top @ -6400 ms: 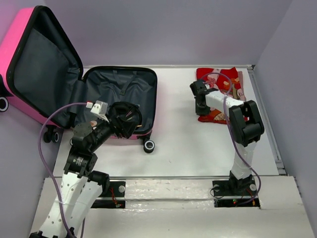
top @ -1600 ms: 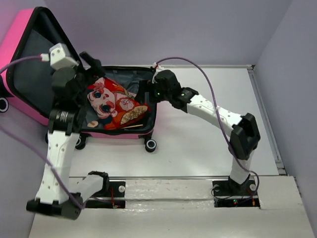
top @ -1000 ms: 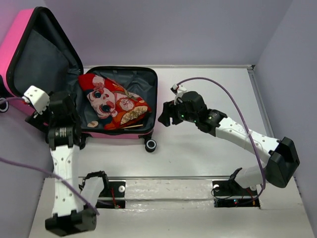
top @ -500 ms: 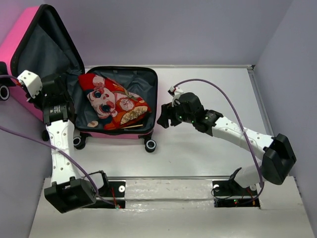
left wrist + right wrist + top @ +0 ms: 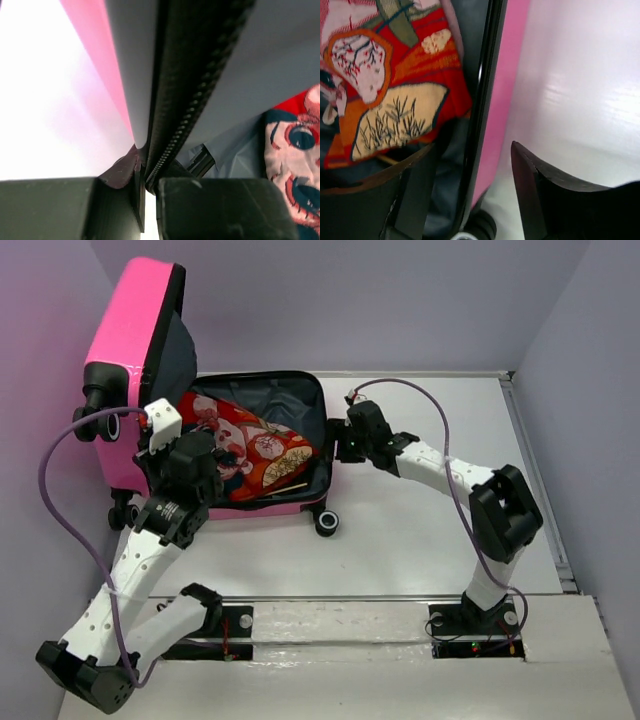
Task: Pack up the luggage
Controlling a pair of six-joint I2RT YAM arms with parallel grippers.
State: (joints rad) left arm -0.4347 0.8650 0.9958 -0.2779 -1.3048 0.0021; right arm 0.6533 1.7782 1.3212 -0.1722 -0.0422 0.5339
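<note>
The luggage's raised lid is standing across its base from my right gripper, so next my left gripper swings the lid closed over the red printed cloth.
The hot-pink luggage stands with its lid raised almost upright at the left, and its base lies flat on the table. A red printed cloth fills the base. My left gripper sits at the lid's lower edge. In the left wrist view it is shut on the lid's black zipper rim, with the cloth off to the right. My right gripper is open and straddles the base's right wall. In the right wrist view one finger is inside by the cloth and the other outside the pink wall.
A black wheel sticks out at the base's front right corner, also seen as a wheel under my right fingers. White table stretches to the right of the luggage. Purple walls close in the back and both sides.
The lid has swung up from leaning back at the left to nearly upright, with my left gripper closed on its rim. The luggage slid slightly right. My right gripper moved onto the base's right wall.
</note>
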